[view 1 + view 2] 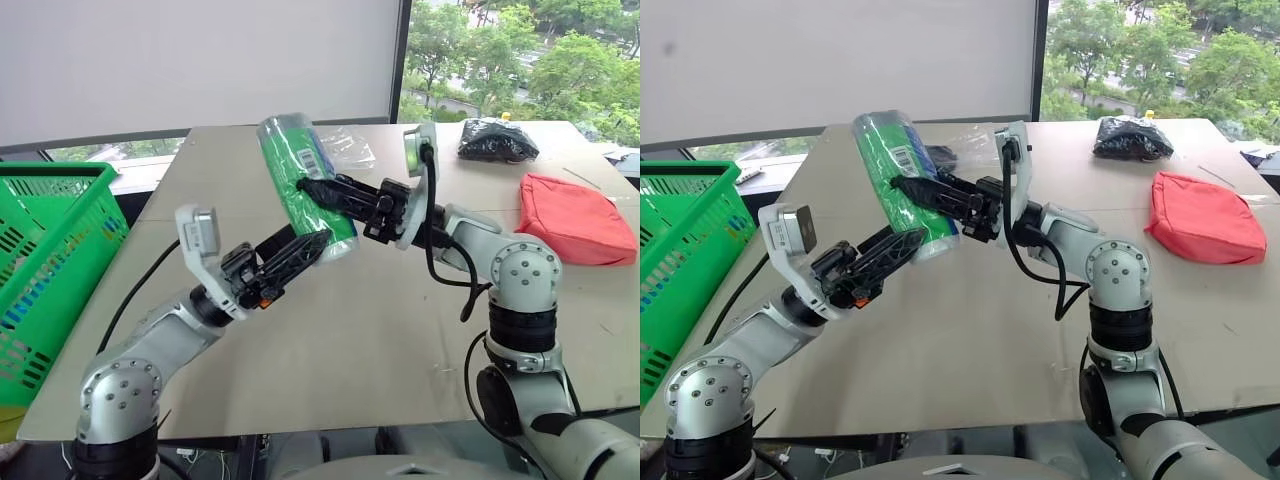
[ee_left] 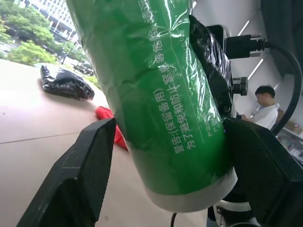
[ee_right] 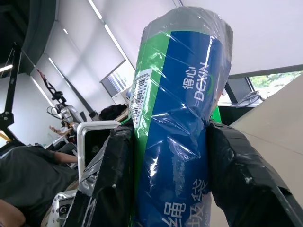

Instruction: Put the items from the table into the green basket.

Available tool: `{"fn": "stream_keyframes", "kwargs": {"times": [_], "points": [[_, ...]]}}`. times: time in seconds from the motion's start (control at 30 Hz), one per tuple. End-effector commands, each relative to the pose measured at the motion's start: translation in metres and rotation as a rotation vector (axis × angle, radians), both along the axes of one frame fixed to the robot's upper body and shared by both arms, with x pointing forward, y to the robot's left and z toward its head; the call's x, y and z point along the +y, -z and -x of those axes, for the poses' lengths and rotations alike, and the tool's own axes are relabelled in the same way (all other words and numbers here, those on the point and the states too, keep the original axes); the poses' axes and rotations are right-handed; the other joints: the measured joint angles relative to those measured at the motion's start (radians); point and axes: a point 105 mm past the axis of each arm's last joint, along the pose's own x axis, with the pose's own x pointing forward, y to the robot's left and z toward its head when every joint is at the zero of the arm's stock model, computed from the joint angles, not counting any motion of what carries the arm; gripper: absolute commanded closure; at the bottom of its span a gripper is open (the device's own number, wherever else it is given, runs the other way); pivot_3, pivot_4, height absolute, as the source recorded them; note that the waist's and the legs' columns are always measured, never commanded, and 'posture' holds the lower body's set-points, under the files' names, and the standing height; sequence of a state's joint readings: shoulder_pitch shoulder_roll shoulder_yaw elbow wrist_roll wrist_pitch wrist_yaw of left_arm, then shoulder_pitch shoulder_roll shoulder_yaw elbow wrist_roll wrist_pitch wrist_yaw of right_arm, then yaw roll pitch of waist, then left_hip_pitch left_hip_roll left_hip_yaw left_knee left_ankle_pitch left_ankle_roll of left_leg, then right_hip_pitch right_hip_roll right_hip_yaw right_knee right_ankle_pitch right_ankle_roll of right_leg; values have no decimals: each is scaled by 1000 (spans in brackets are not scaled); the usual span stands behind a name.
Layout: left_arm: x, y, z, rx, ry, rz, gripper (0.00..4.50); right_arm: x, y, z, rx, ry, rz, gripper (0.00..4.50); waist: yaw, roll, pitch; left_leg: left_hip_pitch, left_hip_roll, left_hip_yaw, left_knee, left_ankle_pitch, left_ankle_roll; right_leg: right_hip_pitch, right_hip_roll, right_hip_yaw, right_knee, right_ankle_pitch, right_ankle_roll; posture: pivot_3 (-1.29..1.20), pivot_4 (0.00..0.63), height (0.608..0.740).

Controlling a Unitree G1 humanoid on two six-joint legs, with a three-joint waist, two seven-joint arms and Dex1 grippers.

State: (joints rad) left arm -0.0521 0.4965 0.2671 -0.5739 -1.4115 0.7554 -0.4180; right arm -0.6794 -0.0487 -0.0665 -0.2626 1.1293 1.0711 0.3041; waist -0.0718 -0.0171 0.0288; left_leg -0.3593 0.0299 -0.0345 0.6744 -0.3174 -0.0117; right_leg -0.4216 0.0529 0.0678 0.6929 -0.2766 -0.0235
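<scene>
I should first take the cylinder's lower end [image 1: 337, 241] with my left gripper, because my right gripper is holding the green cylinder and the green basket [image 1: 50, 265] is on my left gripper's side.
A green cylinder [image 1: 300, 170] with a white label hangs tilted above the table [image 1: 350, 340]. My right gripper [image 1: 310, 190] is shut on its middle; the right wrist view has the black fingers [image 3: 109, 179] pressed on both sides of the wrapped cylinder [image 3: 180, 118]. My left gripper [image 1: 318, 243] is open just below it. Its fingers [image 2: 80, 179] stand on either side of the lower end of the cylinder [image 2: 165, 94]. A flat red pouch [image 1: 573, 218], a black bundle [image 1: 497, 140] and a clear bag [image 1: 350, 148] lie on the table's far half. The green basket [image 1: 60, 172] stands off the table's left side.
The basket's rim stands above the level of the tabletop. A window with trees runs behind the table's far right. A person [image 2: 265, 101] stands in the background of the left wrist view, and another person [image 3: 19, 179] sits in the right wrist view.
</scene>
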Motion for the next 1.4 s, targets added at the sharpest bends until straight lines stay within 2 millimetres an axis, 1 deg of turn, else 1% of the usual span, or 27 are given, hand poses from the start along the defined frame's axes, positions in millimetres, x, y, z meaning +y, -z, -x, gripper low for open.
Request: {"fn": "stream_keyframes", "kwargs": {"times": [0.03,0.07,0.1,0.13,0.2,0.23,0.27,0.3,0.37,0.43,0.53,0.6,0.63,0.67,0.77,0.83,0.9,0.93,1.0,1.03,1.07,1.1,1.13,1.17,1.27,1.33,1.4], "points": [[-4,-6,0,-13,34,30,799,2,-25,16,-94,-53,-66,2727,0,0,0,0,0,0,0,0,0,0,0,0,0,0,0,-56,0,740],[-5,-7,1,-13,41,39,799,3,-24,16,-94,-49,-65,2727,-1,0,0,0,0,0,0,0,0,0,0,0,0,0,0,-56,0,740],[-5,-8,1,-11,44,47,1299,3,-24,15,-94,-47,-64,2732,-2,0,0,0,0,0,0,0,0,0,0,0,0,0,0,-56,0,740],[-4,-8,1,-11,47,48,1536,3,-24,15,-94,-43,-65,2732,-3,0,0,0,0,0,0,0,0,0,0,0,0,0,0,-58,0,740],[-2,-6,-2,-8,30,36,2357,2,-25,14,-99,-34,-64,2732,-4,0,0,0,0,0,0,0,0,0,0,0,0,0,0,-58,0,740],[0,-5,-6,-1,1,28,2563,2,-25,13,-100,-26,-67,2732,-4,0,0,0,0,0,0,0,0,0,0,0,0,0,0,-58,0,740],[1,-4,-9,4,-21,24,2713,1,-25,10,-99,-10,-71,2026,-4,0,0,0,0,0,0,0,0,0,0,0,0,0,0,-58,0,740],[3,-4,-12,2,-35,18,2746,0,-25,7,-93,7,-75,1836,-4,0,0,0,0,0,0,0,0,0,0,0,0,0,0,-53,0,740],[4,-6,-15,-16,-62,4,2769,-2,-24,4,-96,18,-65,980,-3,0,0,0,0,0,0,0,0,0,0,0,0,0,0,-48,0,740],[7,-9,-20,-35,-104,0,2769,-2,-23,5,-87,6,-68,22,-2,0,0,0,-2,0,0,0,0,0,0,0,0,0,0,-43,0,740],[17,-19,-24,-60,-157,22,2769,-13,-17,-8,-55,62,-59,22,0,0,0,0,-2,0,0,0,0,0,0,0,0,0,0,-37,0,740],[23,-24,-23,-96,-183,-8,2769,-23,-12,-16,-85,118,-35,22,1,0,0,0,-2,0,0,0,0,0,0,0,0,0,0,-32,0,740],[31,-27,-26,-121,-234,-40,2769,-28,-7,-18,-135,144,6,22,2,0,0,0,-2,0,0,0,0,0,0,0,0,0,0,-27,0,740],[43,-32,-30,-146,-303,-71,2769,-32,-1,-16,-191,132,55,22,3,0,0,0,-3,0,0,0,0,0,0,0,0,0,0,-23,0,740],[84,-53,-42,-234,-533,-172,2769,-43,22,-1,-374,32,210,22,9,0,0,-1,-4,0,0,0,0,0,0,-1,-1,-1,1,-19,0,740],[106,-63,-48,-278,-665,-255,2769,-47,30,4,-436,-20,257,22,9,0,0,-1,-4,0,0,0,0,0,0,0,-1,-1,1,-11,0,740],[143,-66,-59,-284,-861,-458,2769,-49,20,10,-463,-67,201,22,4,0,0,0,-4,-1,0,0,0,0,0,1,0,-1,1,1,0,740],[166,-65,-64,-261,-973,-555,2769,-48,15,15,-485,-96,175,22,4,0,0,1,-4,-1,0,0,0,0,0,1,0,-1,1,1,0,740],[205,-60,-67,-206,-1142,-752,2769,-47,10,23,-505,-144,143,22,3,1,1,2,-4,-1,0,0,0,0,0,2,1,-1,1,1,0,740],[217,-58,-67,-183,-1191,-818,2769,-47,8,25,-509,-156,134,22,3,1,1,3,-4,-1,-1,0,0,0,1,2,1,-1,1,1,0,740],[237,-49,-63,-147,-1245,-995,2769,-46,4,26,-516,-153,116,22,4,1,1,3,-4,-1,-1,0,0,0,0,2,1,-1,1,6,0,740],[251,-44,-60,-126,-1273,-1119,2769,-45,2,26,-522,-149,104,22,2,0,1,2,-4,-1,-1,0,0,0,0,1,1,-1,1,6,0,740],[264,-39,-54,-92,-1295,-1200,2769,-44,0,25,-534,-133,96,22,3,1,1,2,-3,-1,-2,0,0,0,0,1,0,-1,1,6,0,740],[277,-38,-48,-63,-1325,-1244,2769,-43,-1,23,-549,-113,92,22,4,1,1,2,-2,-1,-3,0,0,-1,-2,1,0,-1,1,6,0,740],[302,-35,-34,-3,-1376,-1313,2769,-42,-1,21,-572,-86,90,22,17,-2,0,-1,-2,-1,-2,0,0,-3,-4,-1,-1,-1,1,2,0,740],[314,-34,-27,23,-1395,-1350,2769,-43,-1,21,-576,-76,88,22,24,-3,0,-2,-2,-2,-2,0,0,-4,-5,-2,0,-1,1,2,0,740],[324,-36,-21,45,-1431,-1354,2769,-43,-2,20,-583,-70,86,22,20,-1,0,-1,-2,0,-3,0,0,-5,-6,-1,1,-1,1,0,0,740]]}}
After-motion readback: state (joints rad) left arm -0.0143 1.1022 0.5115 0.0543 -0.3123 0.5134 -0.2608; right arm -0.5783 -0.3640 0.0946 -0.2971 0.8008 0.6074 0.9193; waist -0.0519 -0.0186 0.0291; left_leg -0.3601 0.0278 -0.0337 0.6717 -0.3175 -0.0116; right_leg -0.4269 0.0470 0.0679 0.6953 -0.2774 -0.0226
